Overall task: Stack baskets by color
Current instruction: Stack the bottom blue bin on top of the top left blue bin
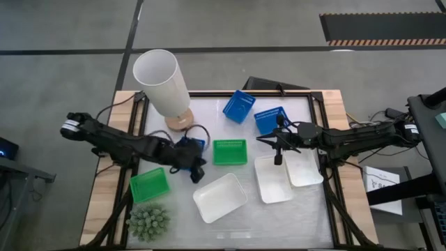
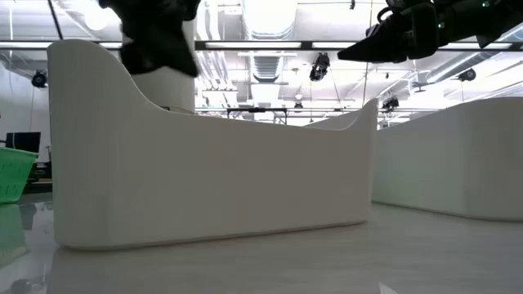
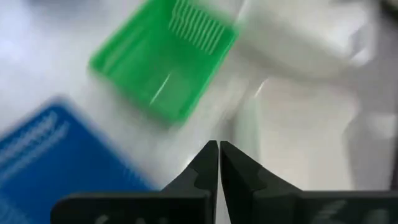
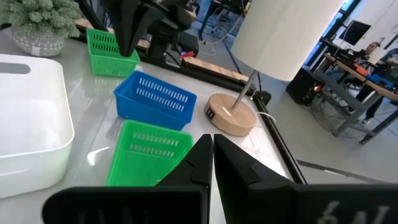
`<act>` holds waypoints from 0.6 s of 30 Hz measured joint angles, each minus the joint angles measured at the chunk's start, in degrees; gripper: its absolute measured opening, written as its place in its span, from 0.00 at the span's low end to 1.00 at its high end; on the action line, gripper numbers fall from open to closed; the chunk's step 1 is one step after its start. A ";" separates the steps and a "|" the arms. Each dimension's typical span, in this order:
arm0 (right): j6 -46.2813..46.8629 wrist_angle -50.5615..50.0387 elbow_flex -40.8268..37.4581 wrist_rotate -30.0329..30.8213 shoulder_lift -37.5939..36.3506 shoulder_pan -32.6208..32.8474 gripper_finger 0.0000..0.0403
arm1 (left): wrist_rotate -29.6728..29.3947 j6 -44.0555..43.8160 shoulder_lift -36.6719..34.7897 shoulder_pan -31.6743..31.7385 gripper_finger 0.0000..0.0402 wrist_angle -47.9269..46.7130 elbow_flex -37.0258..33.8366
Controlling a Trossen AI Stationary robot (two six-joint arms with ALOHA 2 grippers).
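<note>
My left arm is above the blue basket [image 1: 200, 144], which will nest down inside when I carry it over, as a far blue basket [image 1: 239, 107] is wide open and empty.
Several baskets lie on the table. Two blue ones [image 1: 239, 105] [image 1: 270, 119] sit at the far side, and a third blue one [image 1: 191, 144] is partly hidden under my left arm. One green basket [image 1: 229, 151] sits mid-table, another [image 1: 150, 185] at the near left. Three white baskets [image 1: 219, 197] [image 1: 273, 178] [image 1: 304, 167] stand along the near side. My left gripper [image 1: 198, 173] is shut and slants down above the table between the third blue basket and the left white one. My right gripper [image 1: 262, 139] is shut and level, pointing at the middle green basket [image 4: 146, 152].
A tall white lamp [image 1: 160, 77] on a wooden base [image 4: 231, 115] stands at the far left. A small spiky plant [image 1: 148, 222] is at the near left corner. In the low view a white basket [image 2: 212, 180] fills the front.
</note>
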 joint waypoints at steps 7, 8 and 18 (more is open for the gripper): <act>-0.60 -0.01 0.00 0.00 0.03 0.00 0.02 | 3.59 -13.22 9.71 0.27 0.00 -20.76 10.02; -0.60 0.00 0.00 0.00 0.03 0.00 0.02 | 4.93 -13.30 10.80 0.70 0.00 -20.80 10.39; -0.58 -0.03 0.00 0.00 0.01 0.00 0.02 | 5.75 -13.25 14.22 3.10 0.01 -20.65 11.04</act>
